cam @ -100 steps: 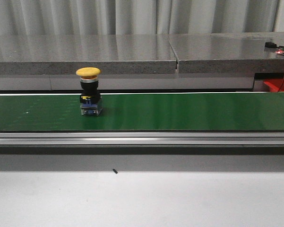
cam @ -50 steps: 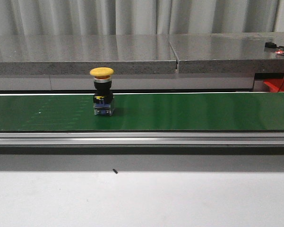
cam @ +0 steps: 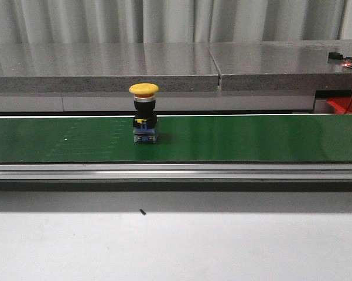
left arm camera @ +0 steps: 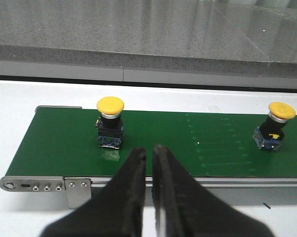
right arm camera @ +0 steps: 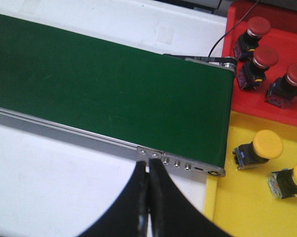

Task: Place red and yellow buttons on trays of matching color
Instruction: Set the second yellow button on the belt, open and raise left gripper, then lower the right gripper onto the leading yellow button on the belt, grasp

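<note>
My right gripper is beside the yellow tray (right arm camera: 237, 207), and the farther yellow button stands beyond my left gripper, so my right gripper should pick up that button (cam: 144, 114).
A yellow button (cam: 144, 114) stands upright on the green belt (cam: 252, 137), left of centre in the front view. The left wrist view shows two yellow buttons on the belt (left arm camera: 212, 143): one (left arm camera: 110, 123) near the belt's end and one (left arm camera: 275, 127) farther along. My left gripper (left arm camera: 148, 150) is shut and empty, above the belt's near edge, beside the nearer button. My right gripper (right arm camera: 148, 165) is shut and empty over the belt's other end rail. A red tray (right arm camera: 281, 113) holds three red buttons (right arm camera: 254, 29). A yellow tray (right arm camera: 242, 197) holds two yellow buttons (right arm camera: 259, 148).
A grey stone ledge (cam: 105, 64) runs behind the belt. The aluminium rail (cam: 176, 171) borders the belt's front, with white table (cam: 176, 246) before it. A cable (right arm camera: 217, 42) runs by the red tray. Neither arm shows in the front view.
The yellow button in the front view has travelled to the right along the belt, staying upright. Nothing else has moved there.
</note>
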